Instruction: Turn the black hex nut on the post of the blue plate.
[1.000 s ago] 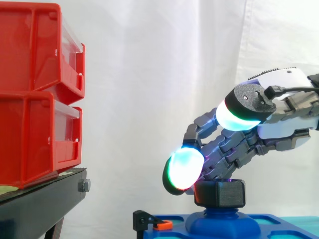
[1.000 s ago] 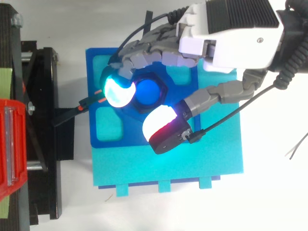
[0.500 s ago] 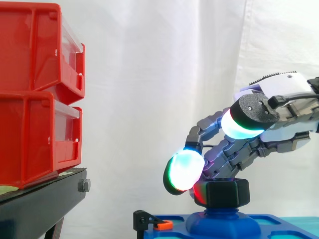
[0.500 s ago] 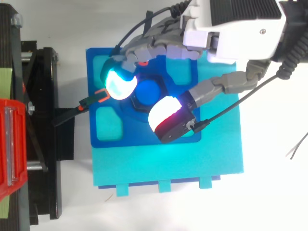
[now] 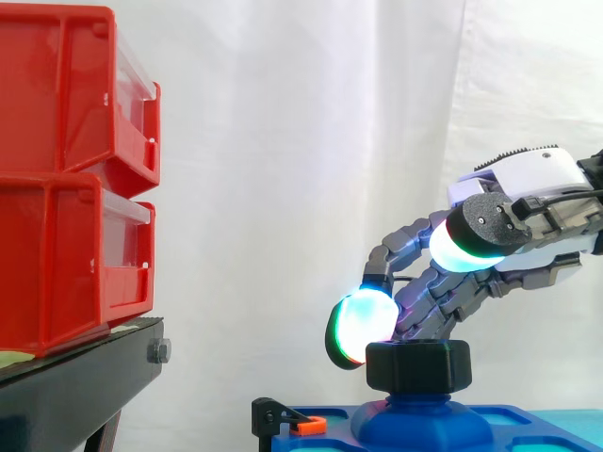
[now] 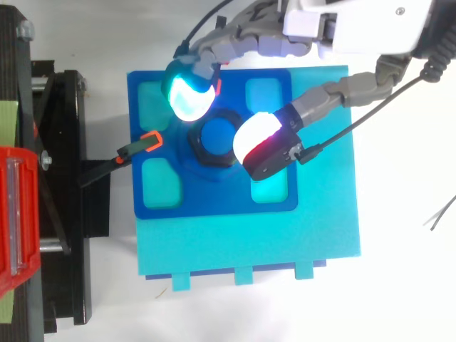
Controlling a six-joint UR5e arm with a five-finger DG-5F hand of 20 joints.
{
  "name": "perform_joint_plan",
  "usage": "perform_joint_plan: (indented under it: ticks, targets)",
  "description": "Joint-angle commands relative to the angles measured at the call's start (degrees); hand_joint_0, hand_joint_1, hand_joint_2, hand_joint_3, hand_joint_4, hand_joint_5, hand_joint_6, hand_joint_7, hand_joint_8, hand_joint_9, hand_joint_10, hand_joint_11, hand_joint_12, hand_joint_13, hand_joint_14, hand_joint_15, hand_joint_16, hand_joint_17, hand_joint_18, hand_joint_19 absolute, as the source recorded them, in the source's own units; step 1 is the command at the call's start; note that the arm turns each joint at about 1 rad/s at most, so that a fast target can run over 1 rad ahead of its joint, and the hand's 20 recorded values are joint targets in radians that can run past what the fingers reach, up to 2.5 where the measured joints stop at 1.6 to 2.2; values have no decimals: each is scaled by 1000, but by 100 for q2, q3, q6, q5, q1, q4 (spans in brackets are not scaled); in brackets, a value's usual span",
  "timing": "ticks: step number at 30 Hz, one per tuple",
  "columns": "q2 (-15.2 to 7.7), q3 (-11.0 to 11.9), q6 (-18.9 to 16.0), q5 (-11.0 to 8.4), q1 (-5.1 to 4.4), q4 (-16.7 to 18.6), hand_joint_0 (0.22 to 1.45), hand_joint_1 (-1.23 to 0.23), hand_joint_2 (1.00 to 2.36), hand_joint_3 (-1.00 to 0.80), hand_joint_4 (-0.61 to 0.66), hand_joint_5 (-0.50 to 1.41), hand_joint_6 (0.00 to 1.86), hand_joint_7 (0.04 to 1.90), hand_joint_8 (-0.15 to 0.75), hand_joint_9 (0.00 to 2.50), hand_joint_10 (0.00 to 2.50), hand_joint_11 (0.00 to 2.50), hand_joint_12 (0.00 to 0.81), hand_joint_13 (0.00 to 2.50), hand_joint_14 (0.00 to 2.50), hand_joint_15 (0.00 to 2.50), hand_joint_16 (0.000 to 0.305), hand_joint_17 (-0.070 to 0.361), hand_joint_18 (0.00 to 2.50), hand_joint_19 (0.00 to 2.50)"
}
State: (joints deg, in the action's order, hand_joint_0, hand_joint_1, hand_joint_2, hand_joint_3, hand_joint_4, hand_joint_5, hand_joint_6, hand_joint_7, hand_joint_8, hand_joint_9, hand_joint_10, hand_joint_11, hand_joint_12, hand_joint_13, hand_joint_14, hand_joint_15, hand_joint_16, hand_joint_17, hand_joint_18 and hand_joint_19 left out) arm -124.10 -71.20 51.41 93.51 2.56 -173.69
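Note:
Blue post (image 5: 419,398) shows below the black hex nut (image 5: 418,367). The nut will move down the post toward the blue plate when I turn it.
The black hex nut (image 5: 418,365) sits on the blue post (image 5: 421,420) in the middle of the blue plate (image 6: 214,203). My hand (image 5: 528,179) reaches in from the right, above the nut, with its fingers loosely bent and spread. One glowing cyan fingertip (image 6: 189,96) rests by the nut's (image 6: 208,151) far-left rim, level with its top edge. The thumb pad (image 6: 263,142), white with a red edge, hovers over the nut's right side, and in the side view it is well above the nut. Nothing is pinched between them.
The plate lies on a cyan base (image 6: 249,242). A black clamp with an orange tip (image 6: 149,139) holds the plate's left edge. Red bins (image 5: 75,179) stand stacked on a black stand (image 5: 75,391) to the left.
The hand has swung round the nut toward the top view's upper edge. The cyan fingertip went from the nut's left to its upper left. The thumb pad moved to its right, and the nut's facets look turned.

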Motion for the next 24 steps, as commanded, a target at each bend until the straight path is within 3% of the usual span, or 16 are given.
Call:
perform_joint_plan:
  ticks: [1,8,12,21,24]
  targets:
    - [9,18,27,18,34,107,490,-443,1001,-488,197,-216,502,786,297,487,0,19,403,515,4,96,58,131,519,295]
    - [0,71,27,-26,34,661,490,-442,1001,-489,204,-213,503,788,299,494,0,22,403,520,3,94,58,131,525,299]
    - [0,71,27,-175,-10,898,490,-442,1000,-487,206,-211,502,789,299,497,0,16,402,522,4,98,58,131,530,294]
    - [-26,71,27,-237,-142,837,489,-442,1001,-488,209,-208,502,790,301,508,2,24,401,534,4,107,58,131,537,303]
    - [-35,80,27,-246,-230,731,490,-442,1001,-489,209,-207,502,788,302,512,0,25,401,541,4,102,58,131,540,303]
